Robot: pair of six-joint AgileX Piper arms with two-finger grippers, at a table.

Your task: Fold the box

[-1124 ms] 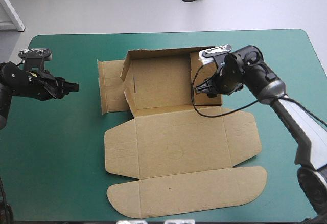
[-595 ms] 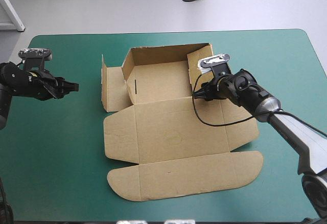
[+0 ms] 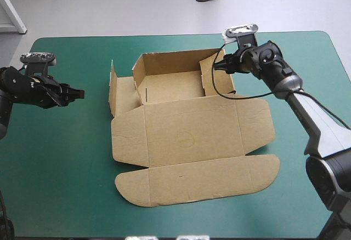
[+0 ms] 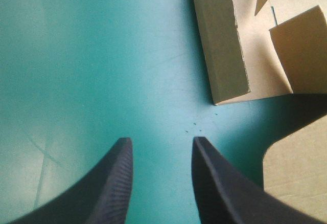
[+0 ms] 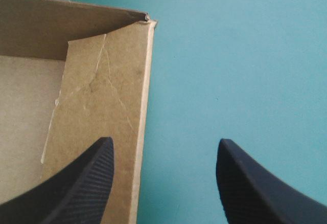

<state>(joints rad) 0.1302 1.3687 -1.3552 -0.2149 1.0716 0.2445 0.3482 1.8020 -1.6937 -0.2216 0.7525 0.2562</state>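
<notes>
I expect the inner flap (image 3: 220,80) to press flat against the side of the box when I squeeze, because the flap slants into the box from the side's folded top edge (image 5: 144,96).
The brown box (image 3: 186,136) lies mid-table, its far wall and right wall raised and its lid panels flat toward the near edge. My right gripper (image 3: 219,66) is open at the box's far right corner. In the right wrist view the gripper (image 5: 164,143) straddles the top edge of the right wall (image 5: 97,91), one finger inside the box and one outside. My left gripper (image 3: 80,93) hovers open over the cover, left of the box and apart from it. In the left wrist view the gripper (image 4: 161,141) points at the bare cover.
The teal-green cover (image 3: 60,163) stretches wide on both sides of the box. The table's far edge (image 3: 164,36) runs just behind the box's far wall, and the rounded lid flap (image 3: 197,182) reaches toward the near edge.
The right gripper moved from inside the box's right side out to the far right corner, and the right wall now stands. The left flap stayed folded outward, with only its outer strip tilted up. The left arm stayed still.
</notes>
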